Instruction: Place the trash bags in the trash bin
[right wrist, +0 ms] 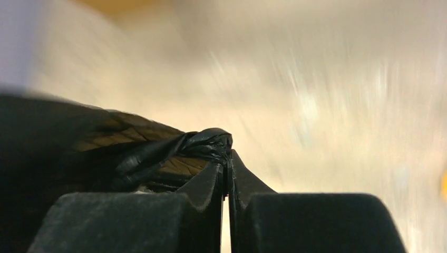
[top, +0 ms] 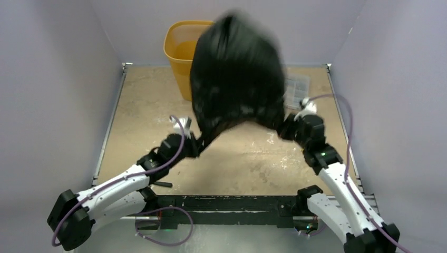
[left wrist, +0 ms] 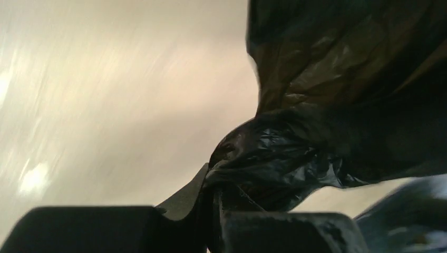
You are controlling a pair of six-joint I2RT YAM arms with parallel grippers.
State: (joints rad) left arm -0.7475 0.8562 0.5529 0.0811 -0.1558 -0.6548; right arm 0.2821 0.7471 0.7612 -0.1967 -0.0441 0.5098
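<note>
Next, I bring the bag's corner beside the trash bin [top: 184, 81] with my left gripper until the bag hangs with its opening up, because the trash bag's body [top: 237, 71] puffs out above its gripped edge.
The glossy black trash bag [top: 235, 74] billows up, blurred, between both arms above the table's middle and hides part of the bin. My left gripper [top: 196, 141] is shut on the bag's lower left corner; in the left wrist view the bunched film [left wrist: 274, 158] sits between its fingers. My right gripper [top: 284, 128] is shut on the bag's lower right corner; in the right wrist view a tight wad of film [right wrist: 208, 143] is pinched at the fingertips. The orange-yellow trash bin [top: 182, 50] stands upright at the back, behind the bag.
A small clear plastic box [top: 296, 89] lies on the table at the back right, just beyond the right gripper. Purple-grey walls close in the table on the left, right and back. A dark rail [top: 232, 203] runs along the near edge between the arm bases.
</note>
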